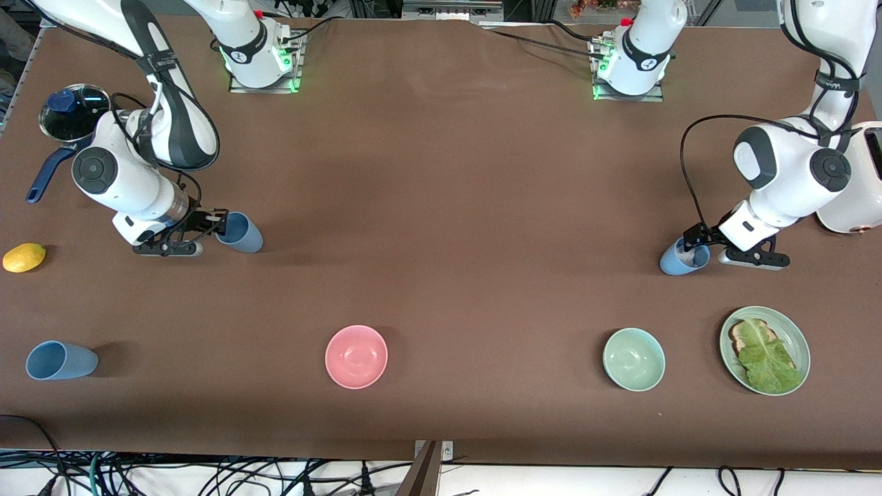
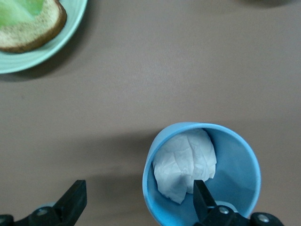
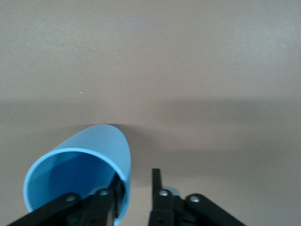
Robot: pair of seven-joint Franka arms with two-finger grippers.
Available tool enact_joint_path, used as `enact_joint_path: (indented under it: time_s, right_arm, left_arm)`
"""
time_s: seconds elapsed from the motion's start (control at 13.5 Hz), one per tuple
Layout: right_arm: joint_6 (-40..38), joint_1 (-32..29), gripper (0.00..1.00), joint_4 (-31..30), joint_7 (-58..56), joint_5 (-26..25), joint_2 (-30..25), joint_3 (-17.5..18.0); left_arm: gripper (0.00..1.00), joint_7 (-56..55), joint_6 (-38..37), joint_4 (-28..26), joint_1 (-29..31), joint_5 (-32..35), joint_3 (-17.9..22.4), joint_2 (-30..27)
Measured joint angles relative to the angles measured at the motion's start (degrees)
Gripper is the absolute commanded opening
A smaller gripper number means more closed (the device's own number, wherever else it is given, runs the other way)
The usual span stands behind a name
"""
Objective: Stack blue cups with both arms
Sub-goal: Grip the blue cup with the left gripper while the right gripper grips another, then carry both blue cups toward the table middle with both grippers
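My gripper will lift and carry the cup, and the crumpled white paper (image 2: 185, 164) will come along inside, because it sits below the cup's rim (image 2: 197, 125), against the inside of the cup.
Three blue cups show in the front view. One cup (image 1: 242, 233) stands upright toward the right arm's end. My right gripper (image 1: 219, 224) is at its mouth, jaws narrowly open, one finger inside the cup (image 3: 80, 165) and the other outside, with a gap to the wall. A second cup (image 1: 682, 260) stands toward the left arm's end with crumpled white paper (image 2: 186, 165) inside. My left gripper (image 1: 691, 242) is wide open astride its wall (image 2: 150, 188), one finger inside. A third cup (image 1: 60, 360) stands upright, nearer the camera than the right gripper.
A pink bowl (image 1: 356, 356), a green bowl (image 1: 634, 359) and a green plate (image 1: 798, 336) with bread and lettuce sit near the camera's edge. A lemon (image 1: 24, 257) and a navy saucepan (image 1: 72, 114) are beside the right arm. A white toaster (image 1: 858, 179) stands by the left arm.
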Motion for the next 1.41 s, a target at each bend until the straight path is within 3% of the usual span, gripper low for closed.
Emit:
enact_joint_path:
  time_s: [0.22, 0.3, 0.59, 0.74, 0.89, 1.41]
  right_arm:
    - [0.0, 0.1, 0.0, 0.1, 0.2, 0.3, -0.3, 0.3]
    - [0.0, 0.1, 0.0, 0.1, 0.2, 0.2, -0.3, 0.2]
    - [-0.8, 0.1, 0.0, 0.6, 1.6, 0.2, -0.3, 0.5]
    - [-6.4, 0.2, 0.0, 3.6, 4.8, 0.2, -0.3, 1.8]
    - [-15.1, 0.4, 0.0, 9.6, 7.6, 0.2, -0.5, 3.5]
    - [-35.9, 3.5, 0.0, 26.1, 12.1, 0.2, -1.4, 4.3]
  left_arm:
    - [0.99, 0.1, 0.1, 0.0, 0.0, -1.9, 0.0, 1.3]
    - [0.93, 0.1, 0.1, 0.0, 0.0, -2.7, 0.0, 1.6]
    - [0.41, 0.1, 0.3, 0.1, 0.0, -5.3, 0.0, 1.8]
    - [0.16, 0.1, 0.2, 0.2, 0.0, -6.5, 0.0, 1.5]
    - [0.0, 0.1, 0.2, 0.2, 0.1, -7.2, 0.0, 1.6]
    - [0.0, -0.1, 0.1, 0.8, 0.1, -7.3, -0.1, 1.5]
